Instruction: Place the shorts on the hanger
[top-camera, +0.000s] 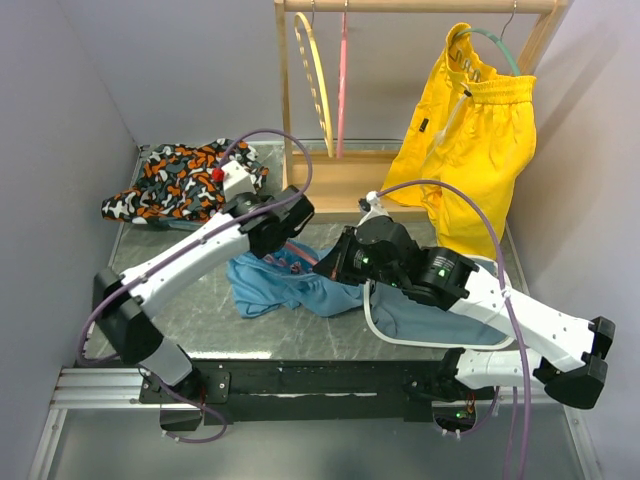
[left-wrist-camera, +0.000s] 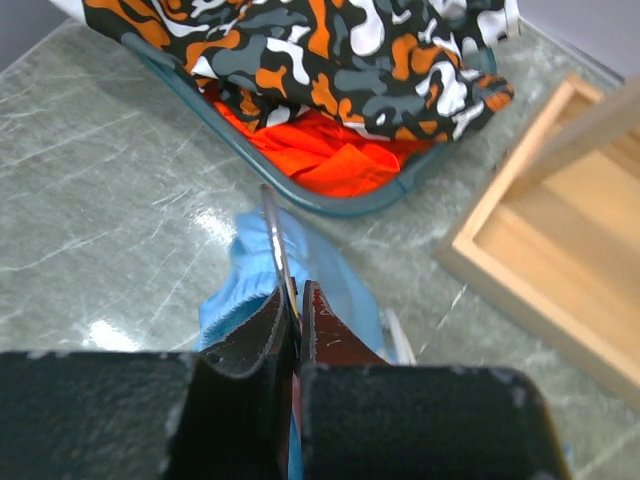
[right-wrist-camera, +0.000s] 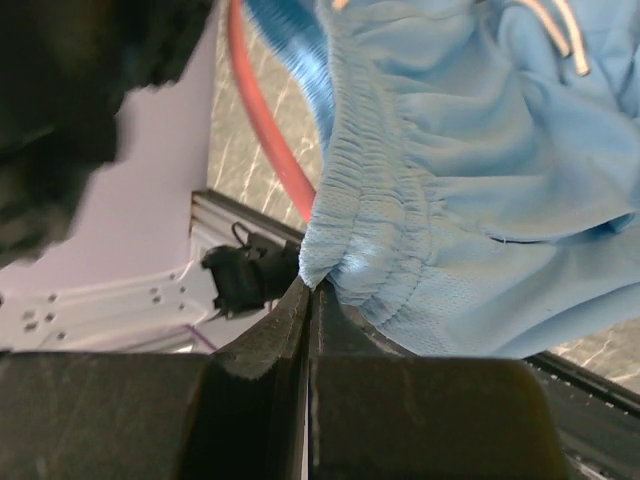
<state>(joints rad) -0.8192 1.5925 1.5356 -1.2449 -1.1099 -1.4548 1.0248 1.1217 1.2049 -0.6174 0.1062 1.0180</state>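
The hanger's pink-red bar (right-wrist-camera: 279, 152) is running into the open waistband. My right gripper should keep pulling the waistband over the bar's end (right-wrist-camera: 308, 208) and let go there.
The light blue shorts (top-camera: 280, 285) lie bunched on the table between the two arms. My right gripper (right-wrist-camera: 310, 285) is shut on the elastic waistband of the shorts (right-wrist-camera: 470, 170), lifting that edge; the white drawstring shows at the top. A pink-red bar of the hanger (right-wrist-camera: 262, 110) curves past just beside the waistband. My left gripper (left-wrist-camera: 297, 290) is shut on a thin metal rod (left-wrist-camera: 272, 225), apparently the hanger's hook, over the blue fabric (left-wrist-camera: 240, 280). From above, the left gripper (top-camera: 296, 238) and right gripper (top-camera: 335, 268) sit close together, and most of the hanger is hidden.
A wooden rack (top-camera: 340, 195) stands at the back, carrying a yellow hanger (top-camera: 315, 70), another pink hanger (top-camera: 342, 80) and yellow shorts (top-camera: 475, 140). An orange-black-white patterned garment (top-camera: 175, 180) lies at the back left. A white-rimmed basket with grey-blue cloth in it rests by the shorts.
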